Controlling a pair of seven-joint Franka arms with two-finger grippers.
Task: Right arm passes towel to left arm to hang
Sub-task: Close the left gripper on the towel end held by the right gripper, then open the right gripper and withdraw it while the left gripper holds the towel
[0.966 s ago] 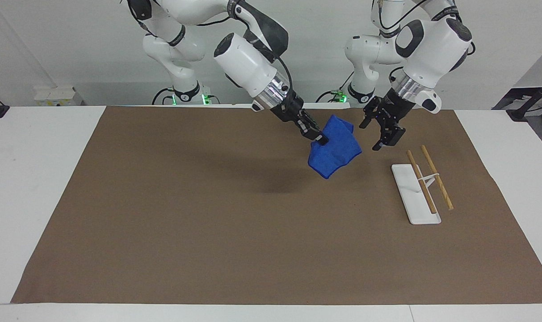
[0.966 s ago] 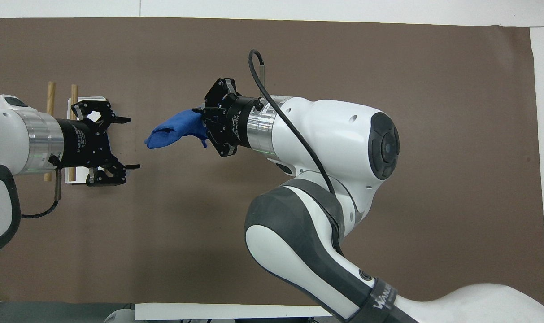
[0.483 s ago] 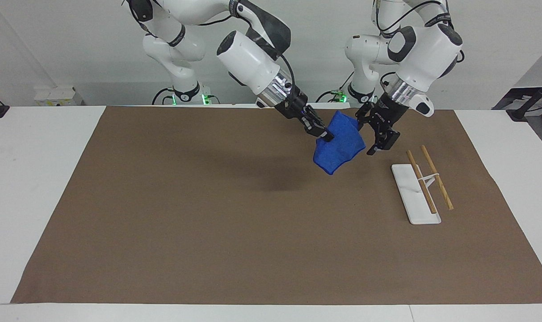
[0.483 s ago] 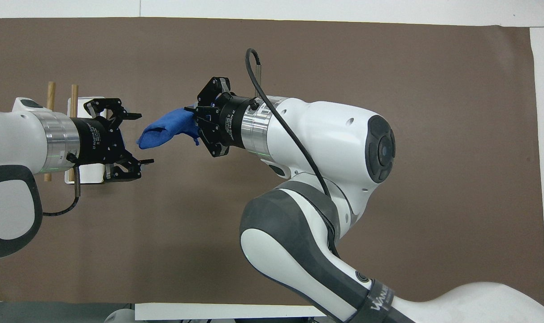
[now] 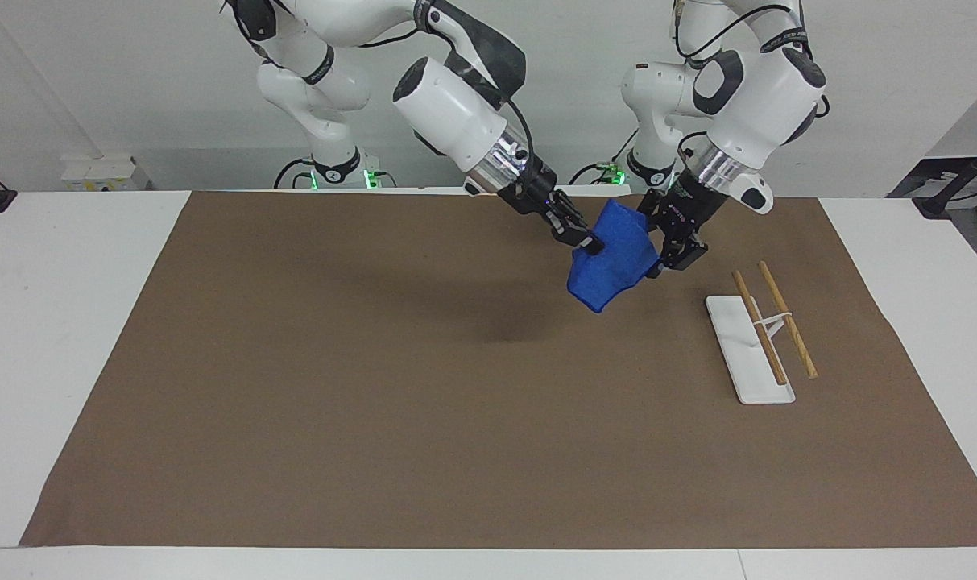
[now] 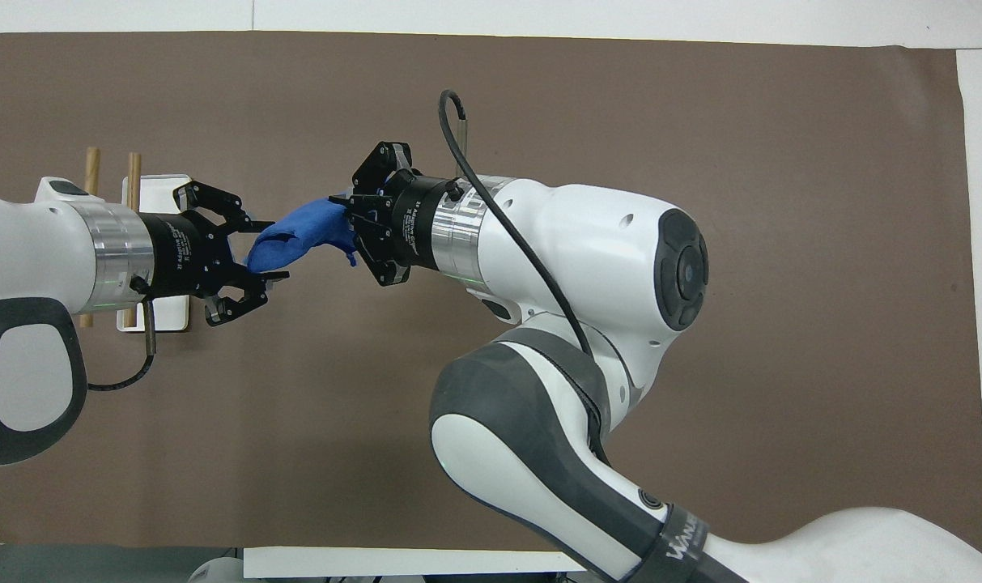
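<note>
One end of the blue towel (image 6: 338, 223) is in my right gripper, so my left gripper should grip the towel's loose end (image 6: 265, 254) before my right gripper lets go and moves away.
My right gripper (image 5: 589, 244) (image 6: 346, 228) is shut on one end of the blue towel (image 5: 613, 259) (image 6: 300, 236) and holds it up in the air over the brown mat. The cloth hangs bunched toward the left arm. My left gripper (image 5: 657, 259) (image 6: 264, 251) is open, one finger on each side of the towel's free end, standing close to the cloth. Whether the fingers press it I cannot tell.
A white rack base (image 5: 747, 354) (image 6: 157, 188) with two wooden rods (image 5: 788, 320) (image 6: 92, 166) stands on the brown mat (image 5: 375, 387) toward the left arm's end, partly under the left wrist in the overhead view.
My left gripper has moved in from beside the rack to the towel's free end, and its fingers have narrowed around it. The right gripper has carried the towel slightly toward the left arm.
</note>
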